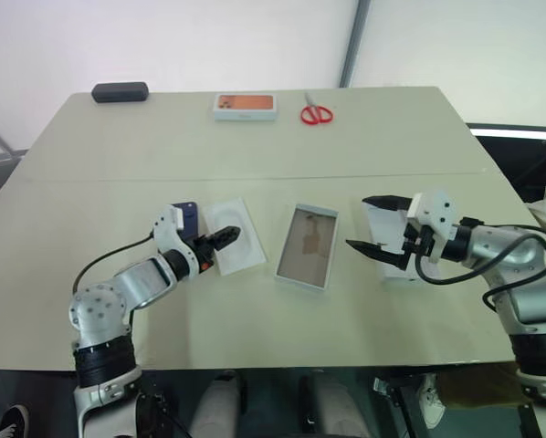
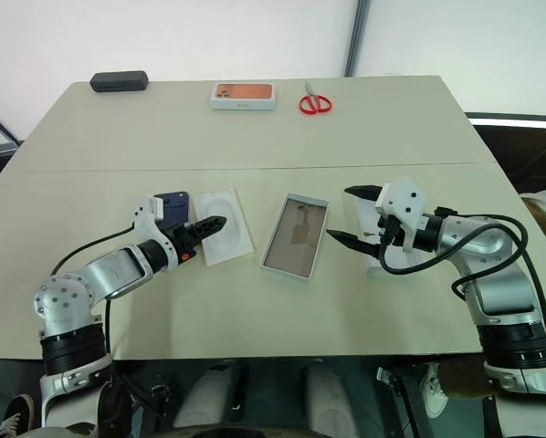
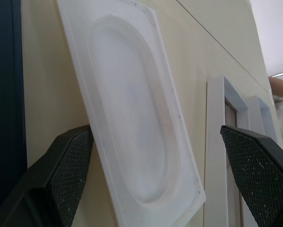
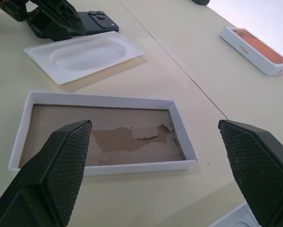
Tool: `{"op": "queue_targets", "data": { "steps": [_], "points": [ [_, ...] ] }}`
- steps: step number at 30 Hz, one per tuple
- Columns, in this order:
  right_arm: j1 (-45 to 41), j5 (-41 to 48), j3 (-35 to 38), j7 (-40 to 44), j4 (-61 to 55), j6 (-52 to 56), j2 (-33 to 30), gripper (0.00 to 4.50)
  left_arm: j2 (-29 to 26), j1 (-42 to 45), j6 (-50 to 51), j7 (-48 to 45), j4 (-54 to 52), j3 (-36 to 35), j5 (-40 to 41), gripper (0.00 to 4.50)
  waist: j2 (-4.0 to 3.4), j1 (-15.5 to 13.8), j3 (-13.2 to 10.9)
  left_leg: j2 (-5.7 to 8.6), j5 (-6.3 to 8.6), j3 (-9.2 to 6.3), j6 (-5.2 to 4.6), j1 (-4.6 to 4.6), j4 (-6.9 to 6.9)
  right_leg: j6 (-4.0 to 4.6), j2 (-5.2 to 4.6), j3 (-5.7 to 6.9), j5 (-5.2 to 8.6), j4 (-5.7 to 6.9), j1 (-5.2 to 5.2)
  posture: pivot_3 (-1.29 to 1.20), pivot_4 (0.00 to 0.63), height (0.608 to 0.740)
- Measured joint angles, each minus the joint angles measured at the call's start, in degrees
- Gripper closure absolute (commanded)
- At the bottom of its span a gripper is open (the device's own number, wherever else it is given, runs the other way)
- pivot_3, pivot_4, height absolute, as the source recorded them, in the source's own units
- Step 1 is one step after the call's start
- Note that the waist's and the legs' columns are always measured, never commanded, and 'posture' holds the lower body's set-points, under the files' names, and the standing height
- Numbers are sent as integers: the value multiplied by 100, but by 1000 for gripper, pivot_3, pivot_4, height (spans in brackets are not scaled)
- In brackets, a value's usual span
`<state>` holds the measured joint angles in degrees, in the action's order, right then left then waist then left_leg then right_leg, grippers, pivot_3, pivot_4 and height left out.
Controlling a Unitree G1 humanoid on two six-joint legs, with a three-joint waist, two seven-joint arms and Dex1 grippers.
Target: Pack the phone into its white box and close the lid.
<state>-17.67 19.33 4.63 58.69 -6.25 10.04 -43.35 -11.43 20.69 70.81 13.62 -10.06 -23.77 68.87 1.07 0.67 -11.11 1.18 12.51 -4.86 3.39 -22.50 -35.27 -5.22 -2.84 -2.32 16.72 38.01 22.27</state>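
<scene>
My gripper will lower the tray [image 1: 236, 236], and the tray should then lie flat inside and cover the box's tan bottom, because its outline matches the box's opening [image 1: 308, 246].
The phone [image 1: 187, 214], dark navy, lies flat on the table with my left wrist partly over it. My left gripper [image 1: 220, 239] is open and low over a shallow white tray [image 1: 236, 230] with a sunken oval recess; its fingers [image 3: 70, 165] straddle the tray's near end. The white box [image 1: 296, 270] with its torn tan floor lies open in the middle of the table. The lid [image 1: 388, 222] lies to the right of the box, mostly hidden under my right gripper [image 1: 369, 224]. That gripper is open and empty, and it points toward the box [image 4: 99, 98].
At the table's far edge lie a black oblong case [image 1: 120, 91], a white box with an orange picture [image 1: 246, 106] and red scissors [image 1: 316, 113]. A seam crosses the tabletop behind the work area.
</scene>
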Motion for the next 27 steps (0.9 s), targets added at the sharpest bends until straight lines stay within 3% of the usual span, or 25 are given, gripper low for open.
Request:
{"op": "queue_targets", "data": {
  "steps": [1,3,7,19,22,24,27],
  "points": [
    [1,-3,0,-6,0,0,0,14,18,11,-10,8,23,1,16,24,0,0,0,1,0,0,0,0,0,0,-1,0,0,0,0,0,150,740],
    [1,-6,0,-23,-2,0,1,0,48,25,-34,46,69,5,52,534,0,-10,0,1,0,0,0,0,-1,0,-3,0,0,0,-1,0,150,740],
    [1,-10,0,-43,-5,-1,2,0,55,4,-38,138,212,8,51,2309,1,-9,0,2,0,0,0,-2,-1,-1,-4,0,0,-2,0,0,150,740],
    [52,-52,0,-56,-5,-26,3,0,37,-125,-115,133,206,35,172,2309,1,-3,0,2,0,0,0,-2,0,0,-3,0,0,-3,0,0,150,740],
    [52,-57,0,-56,-5,-36,4,0,24,-163,-146,125,216,35,173,3157,1,0,0,2,0,0,0,-2,1,0,-3,0,0,-3,1,0,150,740],
    [52,-58,-1,-56,-5,-36,4,0,20,-221,-136,125,242,42,174,3999,1,-1,0,2,0,0,0,-2,1,0,-3,0,0,-3,1,0,150,740],
    [50,-60,-3,-58,-5,-39,11,0,0,-243,-117,81,242,88,216,3999,2,-3,0,2,0,0,0,-1,1,0,-3,0,0,-3,0,0,150,740]
  ]
}}
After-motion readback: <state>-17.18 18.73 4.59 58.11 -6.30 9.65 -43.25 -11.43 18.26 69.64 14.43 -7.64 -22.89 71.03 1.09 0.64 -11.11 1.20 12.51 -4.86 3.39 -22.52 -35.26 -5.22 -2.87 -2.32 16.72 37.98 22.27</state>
